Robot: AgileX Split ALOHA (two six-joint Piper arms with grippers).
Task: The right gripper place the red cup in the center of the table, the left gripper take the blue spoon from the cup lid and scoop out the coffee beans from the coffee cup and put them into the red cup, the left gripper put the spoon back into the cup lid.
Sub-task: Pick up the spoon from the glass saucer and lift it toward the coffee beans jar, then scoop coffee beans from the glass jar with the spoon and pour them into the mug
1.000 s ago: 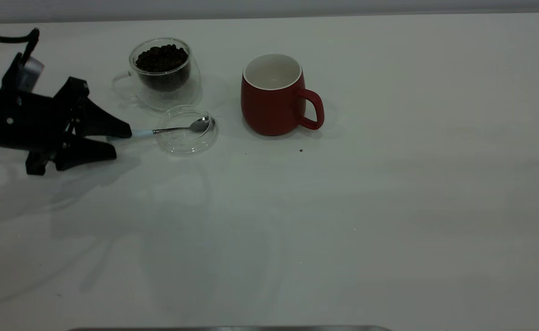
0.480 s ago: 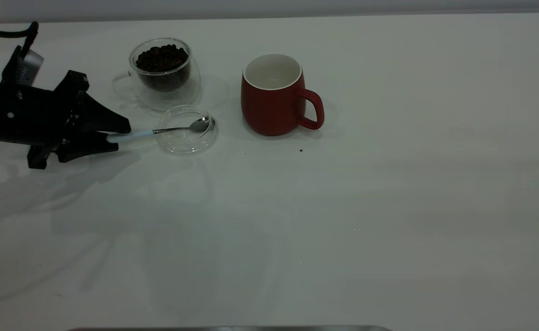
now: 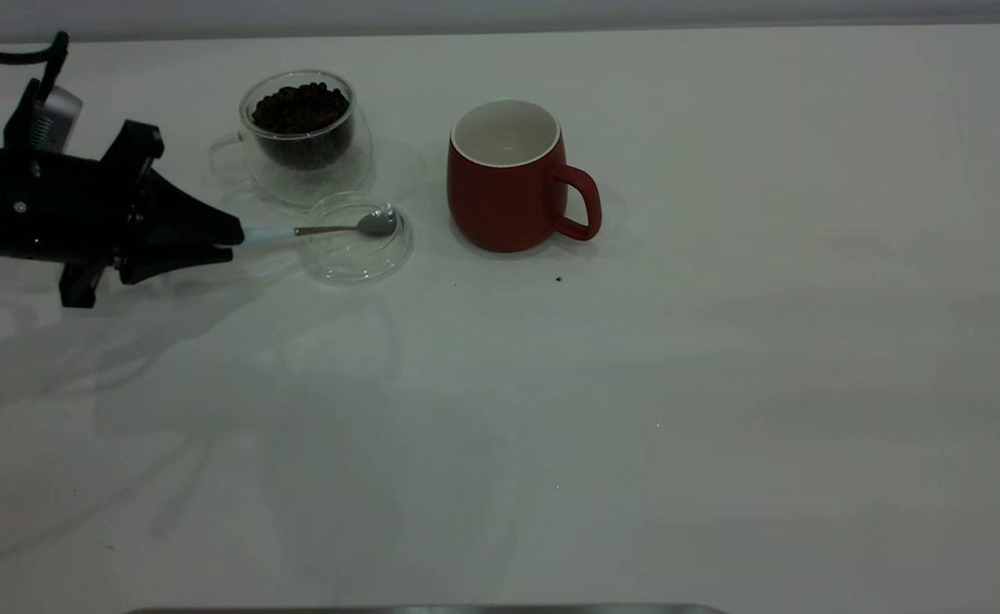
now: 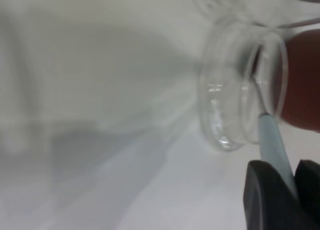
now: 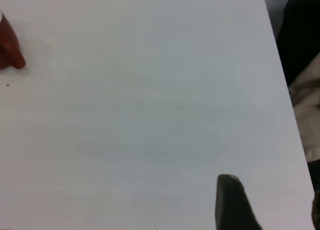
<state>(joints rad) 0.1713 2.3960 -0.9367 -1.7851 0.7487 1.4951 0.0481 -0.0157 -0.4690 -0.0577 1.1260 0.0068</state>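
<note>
Next, I lift the spoon with my left gripper and pull it back before I scoop, because the spoon's bowl [image 3: 378, 222] reaches farther out than the coffee cup's beans [image 3: 301, 108].
My left gripper [image 3: 228, 242] is shut on the light-blue handle of the spoon [image 3: 271, 233]. The spoon's metal bowl [image 3: 376, 224] hangs over the far rim of the clear glass cup lid [image 3: 355, 257]. In the left wrist view the handle [image 4: 272, 140] runs out from between my fingertips [image 4: 295, 172] over the lid [image 4: 222, 115], with the red cup [image 4: 302, 79] behind. The glass coffee cup [image 3: 303, 136] full of beans stands just behind the lid. The red cup [image 3: 504, 192] stands upright and empty at table centre. My right gripper [image 5: 272, 205] is open and empty, far from the red cup [image 5: 7, 52].
A stray bean [image 3: 558, 278] lies on the table in front of the red cup. The white table's right edge [image 5: 280, 64] runs near my right gripper, with dark objects beyond it.
My left gripper closed on the spoon handle and rose slightly. The spoon's bowl lifted toward the lid's far rim, and the lid shifted a little right.
</note>
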